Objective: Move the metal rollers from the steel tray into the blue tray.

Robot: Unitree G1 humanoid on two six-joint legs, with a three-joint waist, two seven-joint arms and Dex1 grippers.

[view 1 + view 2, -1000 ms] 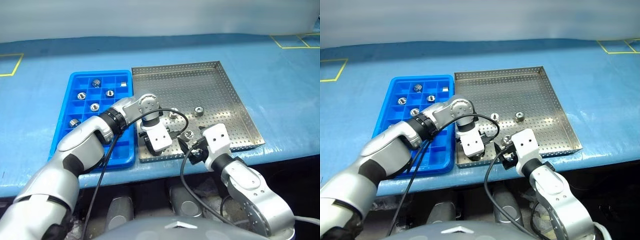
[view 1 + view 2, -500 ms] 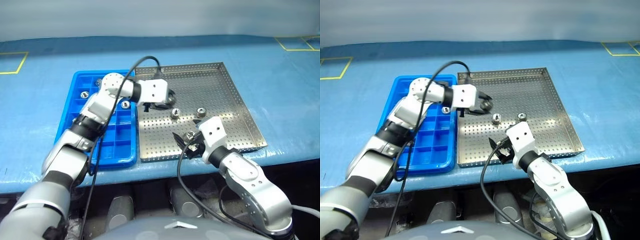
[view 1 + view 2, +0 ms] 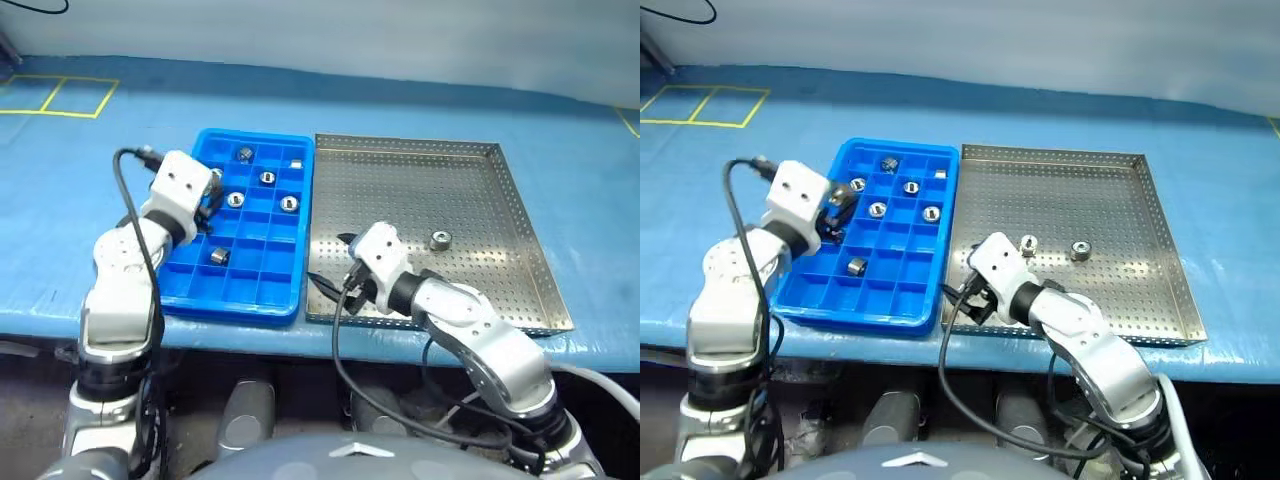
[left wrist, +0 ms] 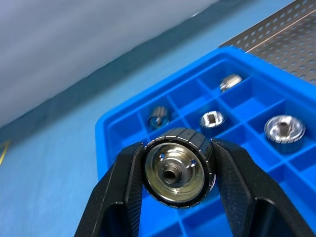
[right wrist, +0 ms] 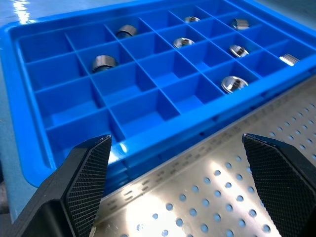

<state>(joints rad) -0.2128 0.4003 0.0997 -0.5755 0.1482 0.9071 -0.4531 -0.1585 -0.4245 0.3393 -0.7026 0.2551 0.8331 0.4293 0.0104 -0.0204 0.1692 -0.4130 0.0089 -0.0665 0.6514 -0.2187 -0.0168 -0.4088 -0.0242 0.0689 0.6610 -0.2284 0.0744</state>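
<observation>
The blue tray's near corner compartment, away from the steel tray, is empty, so my left gripper should go on carrying the metal roller there and let it go.
In the left wrist view my left gripper is shut on a metal roller, a ribbed silver ring with a centre hole. It hangs over the left side of the blue tray, where my left gripper shows from the head. Several rollers lie in the blue tray's compartments, such as one near the front. The steel tray sits to the right and holds three rollers, one hidden under my right arm. My right gripper stands open and empty over the steel tray's near left corner, fingers spread wide.
Both trays rest side by side on a blue table whose front edge runs just below them. Yellow tape marks lie at the far left. Black cables loop from both wrists.
The camera has swung left. My left gripper carried the roller from the steel tray's left part over to the blue tray's left side. My right gripper shifted left, staying open.
</observation>
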